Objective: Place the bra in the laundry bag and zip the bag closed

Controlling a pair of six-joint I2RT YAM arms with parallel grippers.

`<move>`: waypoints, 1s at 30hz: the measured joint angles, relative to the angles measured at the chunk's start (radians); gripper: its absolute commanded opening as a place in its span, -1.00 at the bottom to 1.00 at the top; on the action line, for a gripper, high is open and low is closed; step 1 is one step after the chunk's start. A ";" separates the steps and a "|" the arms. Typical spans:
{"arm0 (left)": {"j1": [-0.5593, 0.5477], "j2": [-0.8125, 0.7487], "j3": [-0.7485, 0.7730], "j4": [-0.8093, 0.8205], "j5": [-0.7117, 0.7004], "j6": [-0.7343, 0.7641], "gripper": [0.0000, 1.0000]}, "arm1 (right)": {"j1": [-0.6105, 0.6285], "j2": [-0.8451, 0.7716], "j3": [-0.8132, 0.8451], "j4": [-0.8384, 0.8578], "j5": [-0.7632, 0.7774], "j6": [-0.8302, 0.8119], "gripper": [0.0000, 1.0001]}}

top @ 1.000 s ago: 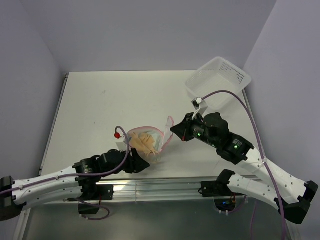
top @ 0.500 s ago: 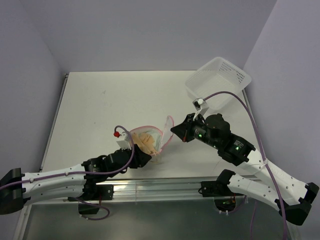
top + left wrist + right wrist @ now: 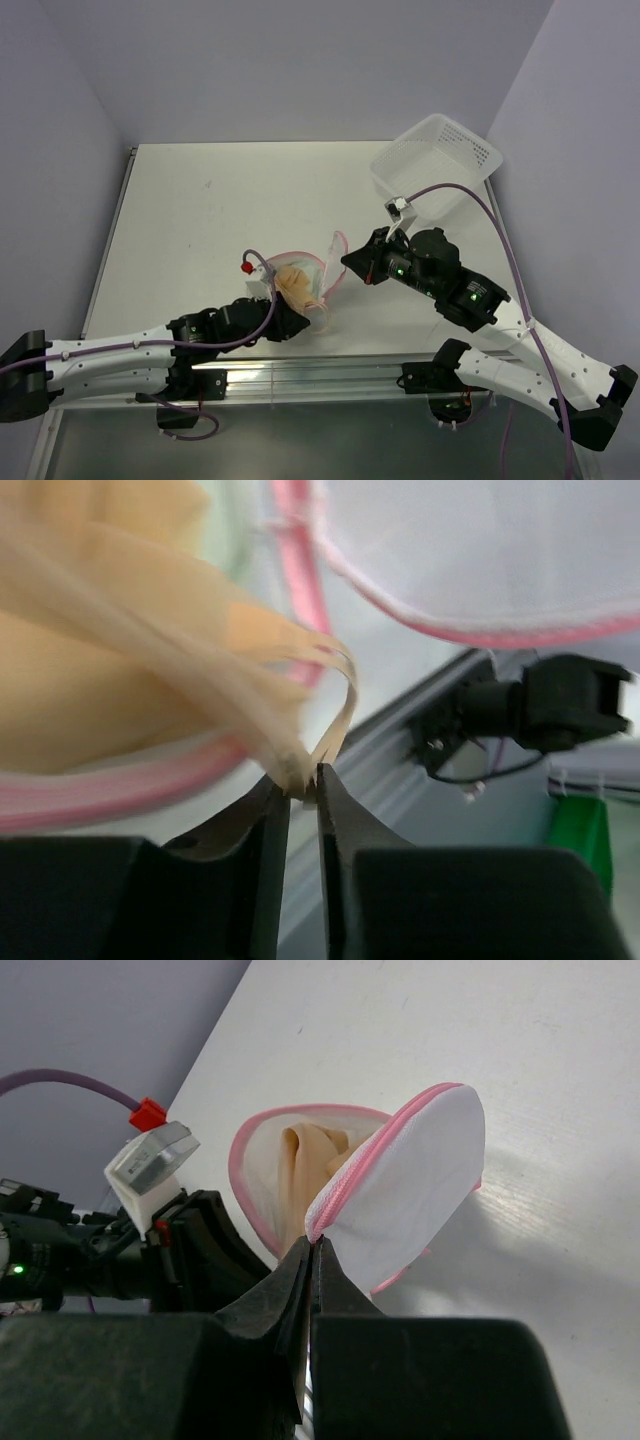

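Next, my left gripper tucks the bra's straps (image 3: 343, 670) inside the laundry bag (image 3: 297, 284) before the lid closes, because the straps reach over the laundry bag's pink rim.
The laundry bag (image 3: 312, 270) is a round white mesh pouch with a pink zipper rim, lying open near the table's front middle. Its round lid (image 3: 415, 1185) stands raised, and my right gripper (image 3: 314, 1241) is shut on the lid's pink zipper edge. The beige bra (image 3: 294, 279) lies inside the pouch; it also shows in the right wrist view (image 3: 305, 1175). My left gripper (image 3: 302, 783) is shut on the bra's thin beige straps (image 3: 300, 695) at the pouch's near rim (image 3: 120, 790). In the top view the left gripper (image 3: 296, 318) sits just in front of the bag, the right gripper (image 3: 350, 262) at its right.
A white perforated plastic basket (image 3: 436, 162) stands at the table's far right corner. The table's front metal rail (image 3: 300, 375) runs just below both grippers. Grey walls close in on the left and right.
My left arm has moved right and forward, bringing its gripper with the bra straps closer under the bag's near rim. The right gripper holds the lid in the same place.
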 measured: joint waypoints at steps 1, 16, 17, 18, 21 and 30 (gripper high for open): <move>-0.001 0.002 0.014 -0.003 0.021 0.005 -0.73 | 0.000 0.000 0.000 0.000 0.000 0.000 -1.00; 0.006 -0.083 0.183 -0.113 -0.036 0.054 -0.99 | 0.001 -0.007 -0.048 0.006 0.000 -0.005 -1.00; 0.014 -0.091 0.192 -0.128 -0.068 0.060 -0.99 | 0.003 -0.008 -0.048 0.006 0.000 -0.005 -1.00; 0.027 -0.097 0.201 -0.136 -0.095 0.065 -1.00 | 0.006 -0.008 -0.048 0.007 -0.001 -0.005 -1.00; 0.084 -0.099 0.229 -0.155 -0.156 0.097 -1.00 | 0.021 -0.011 -0.048 0.007 -0.004 -0.008 -1.00; 0.174 0.040 0.250 -0.182 -0.191 0.181 -0.92 | 0.064 -0.013 -0.048 0.007 -0.004 -0.027 -1.00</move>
